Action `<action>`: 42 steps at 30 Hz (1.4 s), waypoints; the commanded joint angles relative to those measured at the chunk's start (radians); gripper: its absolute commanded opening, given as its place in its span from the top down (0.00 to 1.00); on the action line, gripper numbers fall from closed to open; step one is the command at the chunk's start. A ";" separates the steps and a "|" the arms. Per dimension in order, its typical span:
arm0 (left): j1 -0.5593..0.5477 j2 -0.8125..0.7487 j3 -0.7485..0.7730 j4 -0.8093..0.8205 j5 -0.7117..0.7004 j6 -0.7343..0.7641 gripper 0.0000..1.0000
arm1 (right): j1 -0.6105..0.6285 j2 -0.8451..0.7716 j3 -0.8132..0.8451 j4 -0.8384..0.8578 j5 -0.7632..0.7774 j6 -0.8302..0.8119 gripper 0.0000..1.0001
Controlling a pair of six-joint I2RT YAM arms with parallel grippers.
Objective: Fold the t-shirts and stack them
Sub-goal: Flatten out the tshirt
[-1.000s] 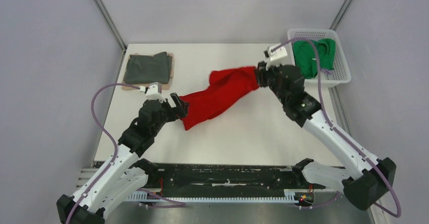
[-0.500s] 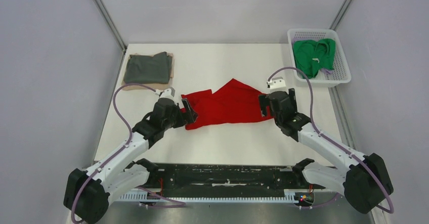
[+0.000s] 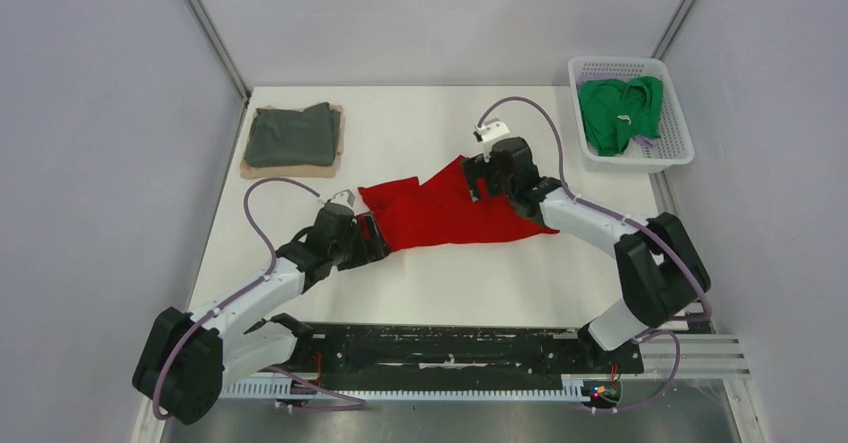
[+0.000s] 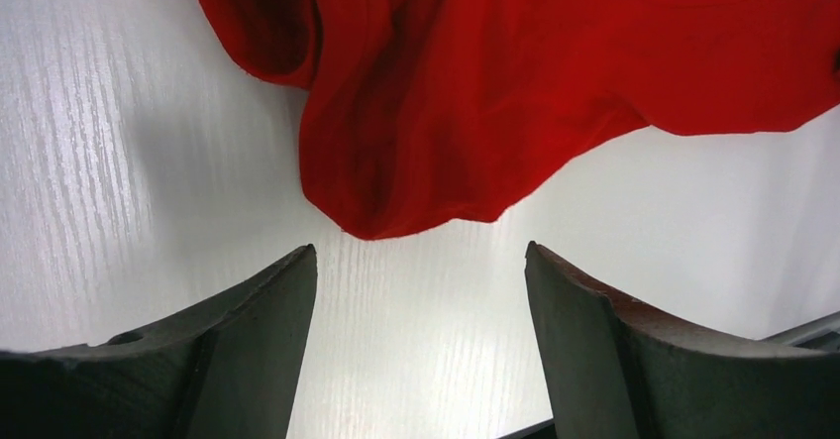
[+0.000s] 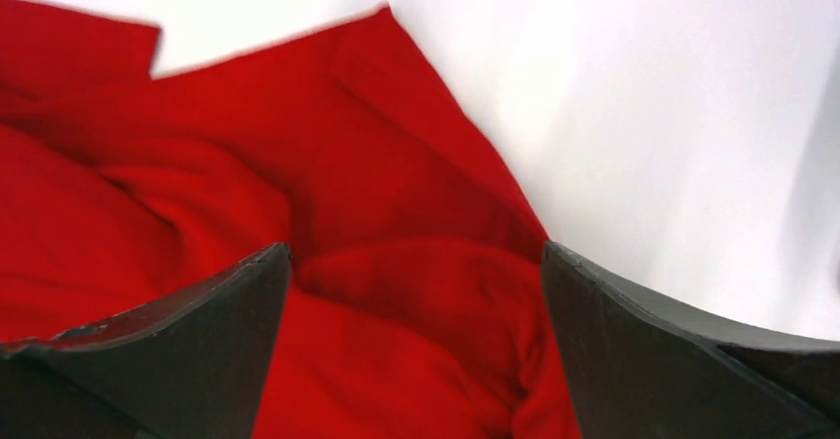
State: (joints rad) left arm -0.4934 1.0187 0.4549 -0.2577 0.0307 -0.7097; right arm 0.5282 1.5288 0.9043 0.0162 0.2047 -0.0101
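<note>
Soft, rounded folds [image 5: 421, 266] are bunched up under my right gripper. The red t-shirt [image 3: 440, 219] will therefore droop loosely in the middle when I raise its edge.
A bright red t-shirt [image 3: 450, 213] lies crumpled and spread on the white table [image 3: 420, 123]. My left gripper [image 3: 374, 236] sits low at its left corner. In the left wrist view that gripper [image 4: 421, 253] is open, with bare table between its fingers and the red cloth [image 4: 495, 82] just ahead. My right gripper [image 3: 479, 180] hovers over the shirt's far edge. In the right wrist view it [image 5: 416, 253] is open, with bunched red cloth [image 5: 396, 320] beneath it. A folded dark grey t-shirt [image 3: 292, 135] rests on a tan one [image 3: 262, 171] at the back left. A green t-shirt [image 3: 620, 111] fills the basket.
The white lattice basket [image 3: 676, 153] stands at the back right corner, beside the grey wall. The folded stack lies close to the table's left edge. Black rails of the arm mount [image 3: 450, 348] run along the near edge.
The right gripper opened and let go of the red shirt, which went from stretched and lifted to lying on the table. Both arms then moved in low, to the shirt's left corner and far edge.
</note>
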 commanded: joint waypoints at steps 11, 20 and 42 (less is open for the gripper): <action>-0.002 0.330 0.104 0.198 0.028 0.036 0.64 | -0.051 0.411 0.401 -0.015 -0.168 -0.021 0.09; -0.002 0.313 0.142 0.142 -0.074 0.025 0.98 | -0.069 0.513 0.407 -0.042 -0.231 -0.020 0.24; -0.003 -0.314 0.581 -0.154 -0.211 0.113 0.98 | -0.067 -0.331 0.132 0.054 -0.202 0.053 1.00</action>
State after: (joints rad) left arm -0.4950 0.7891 0.8795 -0.4183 -0.1738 -0.6647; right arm 0.4614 1.4330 1.0416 0.0444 0.0082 0.0341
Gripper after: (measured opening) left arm 0.047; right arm 0.015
